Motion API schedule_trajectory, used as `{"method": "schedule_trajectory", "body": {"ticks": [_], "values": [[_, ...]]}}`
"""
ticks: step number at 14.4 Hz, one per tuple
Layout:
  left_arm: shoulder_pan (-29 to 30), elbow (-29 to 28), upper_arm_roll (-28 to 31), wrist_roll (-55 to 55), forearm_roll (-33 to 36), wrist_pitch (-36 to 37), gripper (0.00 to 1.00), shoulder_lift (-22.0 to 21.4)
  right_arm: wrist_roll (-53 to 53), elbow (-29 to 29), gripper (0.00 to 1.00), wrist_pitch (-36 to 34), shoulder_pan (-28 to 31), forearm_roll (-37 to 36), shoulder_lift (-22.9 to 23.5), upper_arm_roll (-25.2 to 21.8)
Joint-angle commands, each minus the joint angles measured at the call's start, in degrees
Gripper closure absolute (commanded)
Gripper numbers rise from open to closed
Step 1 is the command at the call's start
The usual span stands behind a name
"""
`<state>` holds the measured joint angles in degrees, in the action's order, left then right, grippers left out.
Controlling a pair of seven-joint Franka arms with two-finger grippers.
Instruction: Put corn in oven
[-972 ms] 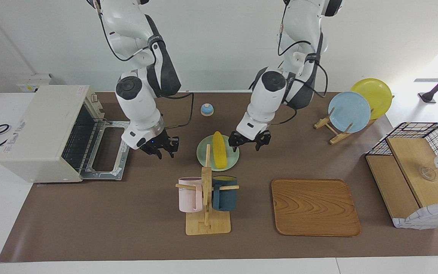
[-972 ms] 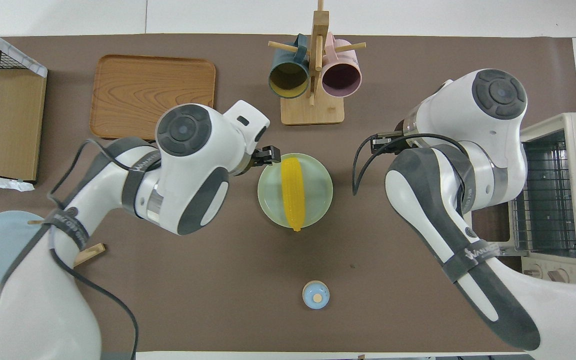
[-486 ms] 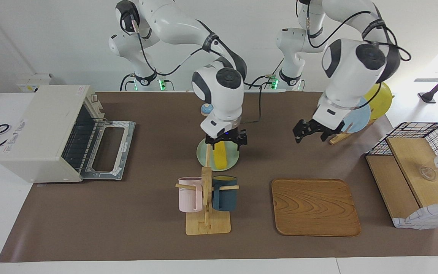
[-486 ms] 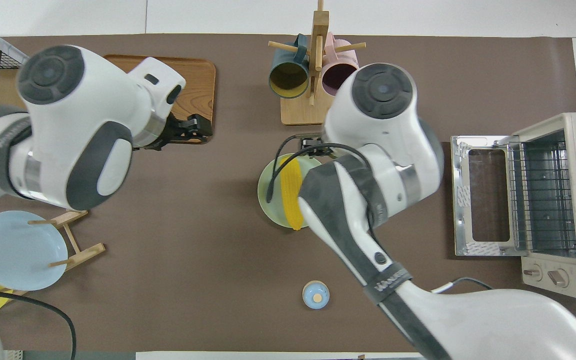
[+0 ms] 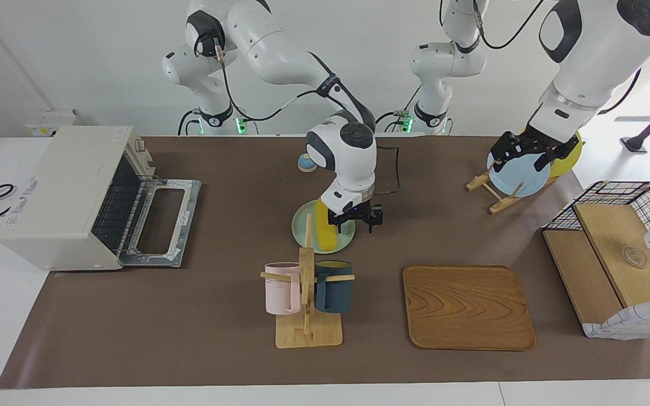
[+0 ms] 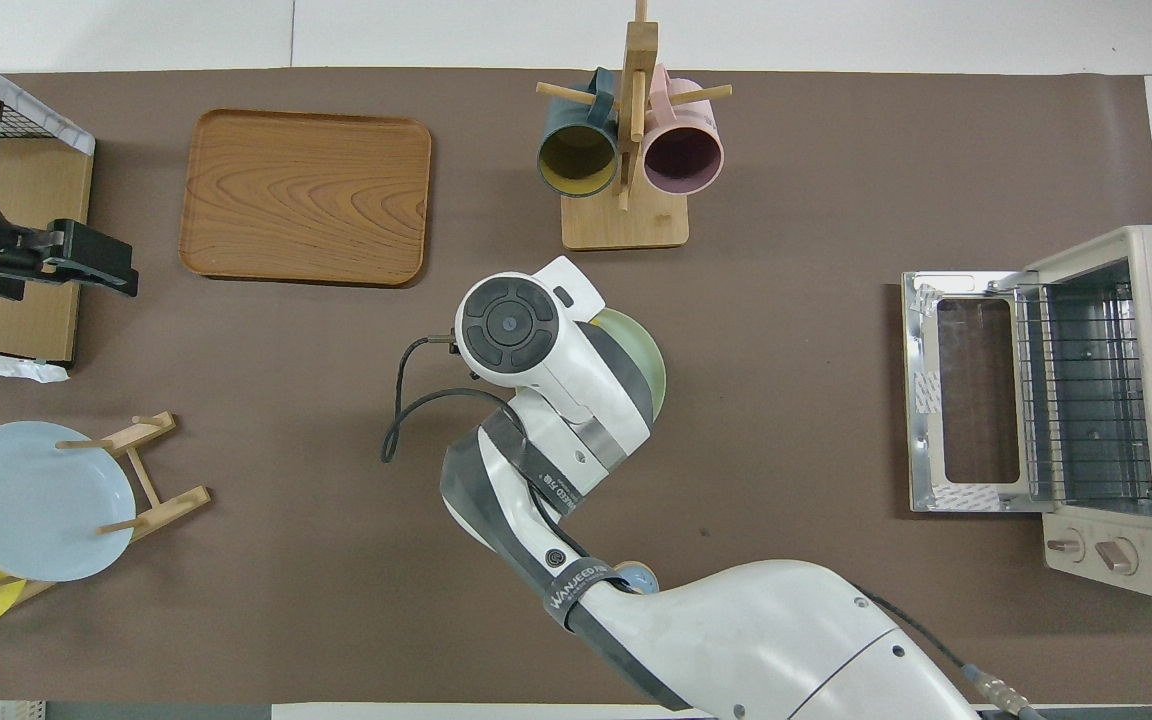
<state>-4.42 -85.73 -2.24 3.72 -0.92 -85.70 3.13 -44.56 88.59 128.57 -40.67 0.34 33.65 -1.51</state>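
The pale green rim (image 6: 653, 362) shows close under my right gripper, so the plate (image 6: 632, 341) should come along when I carry the corn to the oven.
The yellow corn (image 5: 325, 232) lies on a pale green plate (image 5: 302, 226) in the middle of the table. In the overhead view the right arm hides it, and only the plate's rim (image 6: 648, 352) shows. My right gripper (image 5: 354, 218) is open and hangs low over the plate, just to the side of the corn toward the left arm's end. The cream-white oven (image 5: 60, 194) (image 6: 1121, 400) stands at the right arm's end with its door (image 5: 158, 221) folded down open and its wire rack showing. My left gripper (image 5: 528, 153) (image 6: 61, 258) is open, empty and raised high.
A wooden mug rack (image 5: 307, 304) with a pink and a dark blue mug stands just farther from the robots than the plate. A wooden tray (image 5: 467, 307), a plate rack with a blue plate (image 5: 519, 169), a wire-and-wood basket box (image 5: 613, 248) and a small blue knob (image 5: 306, 162) are also there.
My right gripper swung from in front of the oven door to low over the corn plate. My left gripper left the plate and rose toward the plate rack and basket box.
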Motion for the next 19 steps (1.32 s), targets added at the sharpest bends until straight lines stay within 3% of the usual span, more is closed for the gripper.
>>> {"method": "schedule_trajectory", "body": {"ticks": [1,2,8,9,10,11,12,15,19], "values": [[0.38,-0.23,0.22,4.51,-1.78,4.74,0.0,-0.94,0.62,5.27,0.48,2.2,0.41,-0.17,-3.42,0.89],[1.25,-0.23,1.0,5.67,-5.72,5.1,0.0,-1.02,0.7,5.97,0.49,2.29,0.41,0.01,-3.77,1.15],[1.17,-0.31,0.75,5.6,-4.88,4.14,0.0,-1.9,0.62,11.95,0.54,8.71,0.33,0.28,-5.09,1.86],[1.17,-0.31,0.75,5.6,-4.71,4.14,0.0,-1.82,0.7,12.04,0.61,8.45,0.33,0.19,-5.18,1.86],[1.17,-0.31,0.75,5.51,-4.71,4.14,0.0,-1.9,0.71,11.96,0.78,8.01,0.33,0.19,-5.18,1.86],[1.17,-0.31,0.75,5.51,-4.71,4.14,0.0,-1.9,0.79,11.87,1.0,7.57,0.41,0.19,-5.18,1.86],[1.0,-0.31,0.75,5.51,-4.71,4.14,0.0,-1.9,0.79,11.52,1.0,6.78,0.41,0.19,-5.18,1.77],[0.47,-0.31,0.75,5.51,-2.6,4.22,0.0,-2.25,1.75,7.58,1.0,0.74,1.2,-1.3,-5.09,1.68],[-2.33,-0.31,3.11,5.42,-2.07,4.4,0.0,-3.31,9.83,-6.56,1.0,-19.45,3.57,-10.34,-2.37,1.68]]}}
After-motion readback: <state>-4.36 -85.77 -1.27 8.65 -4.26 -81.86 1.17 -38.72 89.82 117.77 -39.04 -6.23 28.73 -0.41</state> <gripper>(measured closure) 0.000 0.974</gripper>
